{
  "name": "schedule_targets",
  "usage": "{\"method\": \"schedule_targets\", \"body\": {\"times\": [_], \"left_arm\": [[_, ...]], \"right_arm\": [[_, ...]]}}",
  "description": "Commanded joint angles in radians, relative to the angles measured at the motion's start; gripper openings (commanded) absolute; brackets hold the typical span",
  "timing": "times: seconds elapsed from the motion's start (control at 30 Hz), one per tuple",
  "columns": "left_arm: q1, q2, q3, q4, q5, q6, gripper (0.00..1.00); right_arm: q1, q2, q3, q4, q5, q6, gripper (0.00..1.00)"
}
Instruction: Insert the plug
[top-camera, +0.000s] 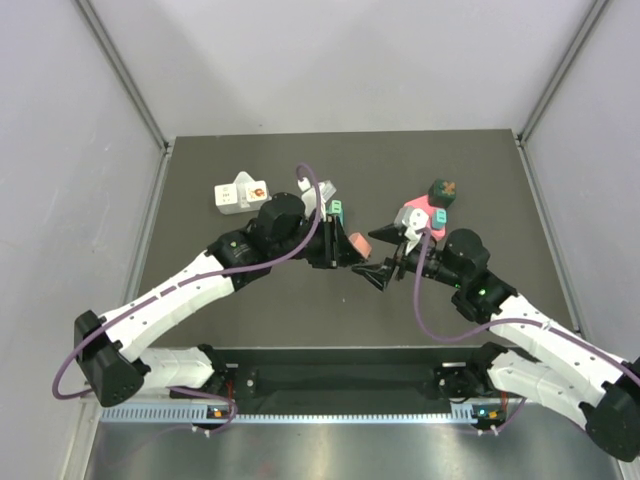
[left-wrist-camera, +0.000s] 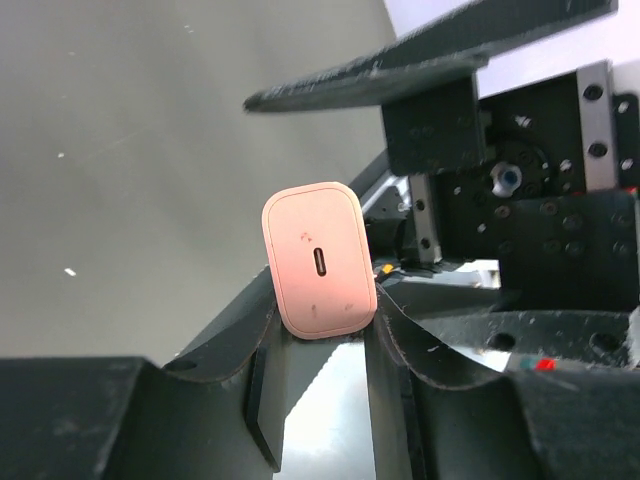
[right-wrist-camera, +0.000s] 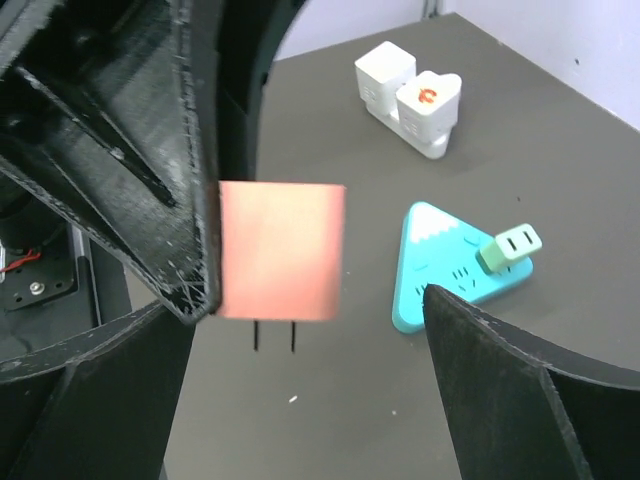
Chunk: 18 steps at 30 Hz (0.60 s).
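Observation:
The pink plug slants (left-wrist-camera: 318, 258) between the fingers of my left gripper, so my right gripper should hold the plug still (right-wrist-camera: 284, 250) while my left gripper opens and grips it straight.
The plug (left-wrist-camera: 318, 262) is a pink block with a small slot port on its end face. My left gripper (left-wrist-camera: 325, 318) is shut on it, pinching its lower end between the two fingertips. In the right wrist view the plug (right-wrist-camera: 282, 250) hangs above the table with two thin prongs pointing down. My right gripper (right-wrist-camera: 300, 335) is open, a finger on either side of the plug and not touching it. From above, the left gripper (top-camera: 348, 247) and right gripper (top-camera: 380, 270) meet at mid-table around the plug (top-camera: 357, 245).
A teal triangular power strip (right-wrist-camera: 445, 265) with a green plug (right-wrist-camera: 508, 248) in it lies just to the back left of the held plug, partly under the left gripper. White adapters (right-wrist-camera: 410, 95) sit further back. A pink triangular strip (top-camera: 416, 213) and a dark object (top-camera: 443, 189) lie at the back right.

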Motion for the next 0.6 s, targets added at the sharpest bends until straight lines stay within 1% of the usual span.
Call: {"method": "schedule_targets", "body": {"times": [0.0, 0.1, 0.17, 0.2, 0.27, 0.3, 0.33, 0.37, 0.4, 0.47, 0.5, 0.53, 0.57], "left_arm": [[0.002, -0.001, -0.001, 0.082, 0.043, -0.036, 0.0], [0.001, 0.004, -0.003, 0.082, 0.046, -0.036, 0.0], [0.002, 0.007, -0.003, 0.078, 0.044, -0.033, 0.0], [0.002, 0.005, -0.003, 0.079, 0.044, -0.033, 0.0], [0.002, 0.01, -0.003, 0.082, 0.049, -0.035, 0.0], [0.002, 0.011, -0.004, 0.081, 0.051, -0.035, 0.0], [0.002, 0.013, -0.004, 0.082, 0.052, -0.035, 0.02], [0.003, 0.017, -0.004, 0.082, 0.058, -0.036, 0.07], [0.003, 0.016, 0.0, 0.081, 0.06, -0.036, 0.23], [0.009, 0.016, 0.01, 0.058, 0.06, -0.029, 0.39], [0.011, 0.016, 0.022, 0.05, 0.057, -0.024, 0.45], [0.017, 0.019, 0.031, 0.026, 0.058, -0.012, 0.5], [0.02, 0.022, 0.039, 0.015, 0.057, -0.007, 0.51]], "right_arm": [[0.04, 0.006, 0.054, 0.105, -0.012, -0.034, 0.9], [0.051, 0.003, 0.028, 0.172, -0.013, -0.019, 0.88], [0.054, 0.003, 0.019, 0.186, -0.01, -0.014, 0.84], [0.056, 0.006, 0.017, 0.191, -0.012, -0.013, 0.74], [0.056, 0.011, 0.011, 0.208, -0.03, -0.013, 0.6], [0.059, 0.014, 0.011, 0.211, -0.038, -0.013, 0.42], [0.057, 0.015, 0.008, 0.217, -0.044, -0.011, 0.33], [0.057, 0.017, 0.008, 0.216, -0.055, -0.011, 0.26], [0.059, 0.02, 0.008, 0.208, -0.061, -0.019, 0.16], [0.059, 0.021, 0.015, 0.162, -0.075, -0.037, 0.07], [0.06, 0.026, 0.019, 0.145, -0.081, -0.056, 0.02], [0.06, 0.026, 0.02, 0.121, -0.084, -0.062, 0.0], [0.06, 0.026, 0.02, 0.117, -0.087, -0.065, 0.0]]}}
